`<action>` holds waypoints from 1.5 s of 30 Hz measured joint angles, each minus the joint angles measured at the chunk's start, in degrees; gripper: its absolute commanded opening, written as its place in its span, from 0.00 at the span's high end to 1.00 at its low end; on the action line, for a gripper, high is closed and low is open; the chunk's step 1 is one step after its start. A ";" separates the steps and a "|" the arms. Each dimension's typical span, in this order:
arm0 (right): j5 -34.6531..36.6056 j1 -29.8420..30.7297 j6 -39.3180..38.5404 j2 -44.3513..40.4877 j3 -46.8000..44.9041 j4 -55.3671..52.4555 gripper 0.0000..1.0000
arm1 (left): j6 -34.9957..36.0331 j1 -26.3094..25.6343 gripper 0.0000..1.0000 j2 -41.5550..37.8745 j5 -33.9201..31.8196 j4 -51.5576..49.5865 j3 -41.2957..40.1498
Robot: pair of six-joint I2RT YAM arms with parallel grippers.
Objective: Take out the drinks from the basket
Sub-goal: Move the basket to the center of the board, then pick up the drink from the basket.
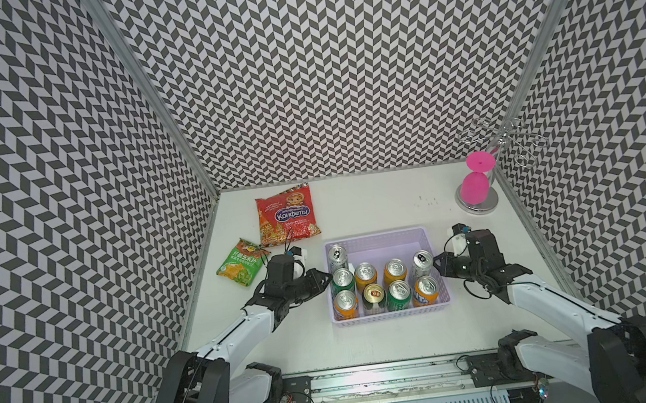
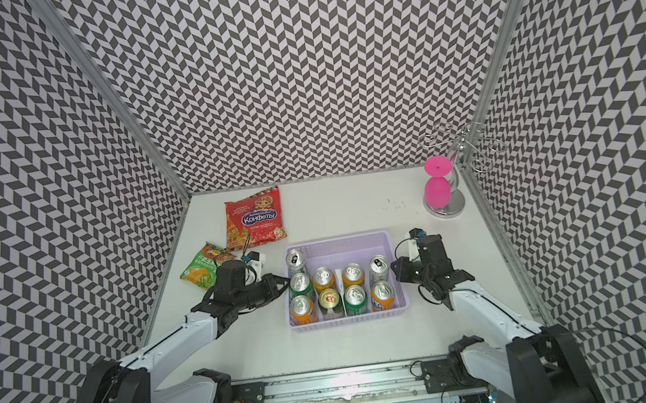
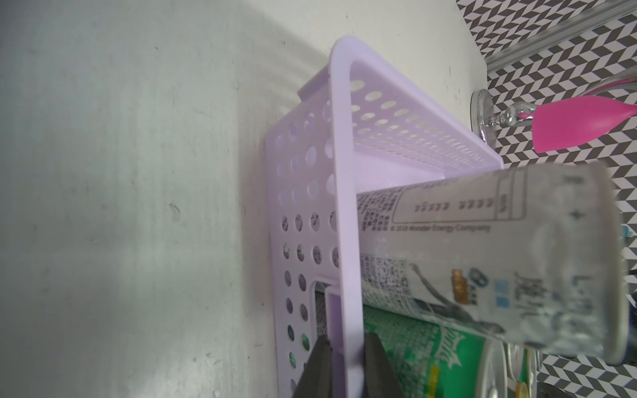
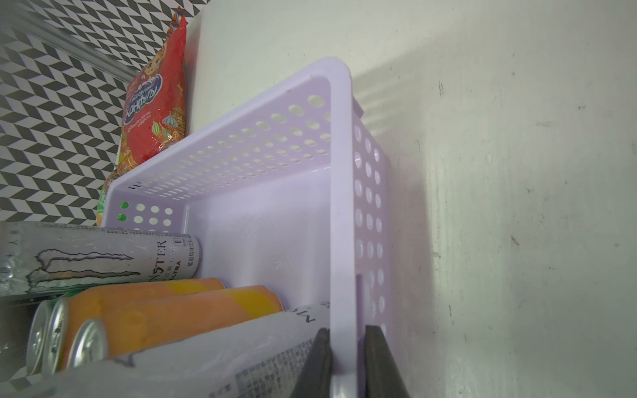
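My left gripper should keep moving the basket outward until it stands beside the red snack bag: both grippers hold opposite sides and the table (image 1: 376, 207) beyond the basket is clear.
The lavender basket (image 1: 376, 236) (image 2: 338, 239) stands on the white table between my two arms. Several drinks stand upright in it: a slim silver can (image 1: 337, 256) at the back left, orange cans (image 1: 365, 274), green cans (image 1: 342, 280) and a gold-topped dark can (image 1: 374, 297). My left gripper (image 1: 324, 278) (image 3: 346, 344) is shut on the basket's left wall, one finger inside against a green can (image 3: 431, 351). At the opposite wall my right gripper (image 1: 437, 260) (image 4: 348, 332) is shut on the rim, beside a silver can (image 4: 206, 358) and orange cans (image 4: 172, 310).
A red snack bag (image 1: 287, 215) and a green snack bag (image 1: 241, 262) lie behind and left of the left arm. A pink upturned goblet (image 1: 476, 183) hangs on a chrome stand at the back right. Patterned walls close three sides.
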 measured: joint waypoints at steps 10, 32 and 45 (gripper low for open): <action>3.21 -0.39 -1.84 11.93 8.57 2.99 0.94 | 1.64 0.07 1.00 10.99 -4.57 3.19 8.44; 6.40 -2.67 -5.60 32.96 26.99 8.22 0.88 | 3.21 2.54 1.00 31.06 -8.20 10.21 26.12; 7.34 -3.48 -8.61 30.77 27.06 10.62 0.56 | 6.05 4.68 0.40 26.71 -7.48 10.82 25.18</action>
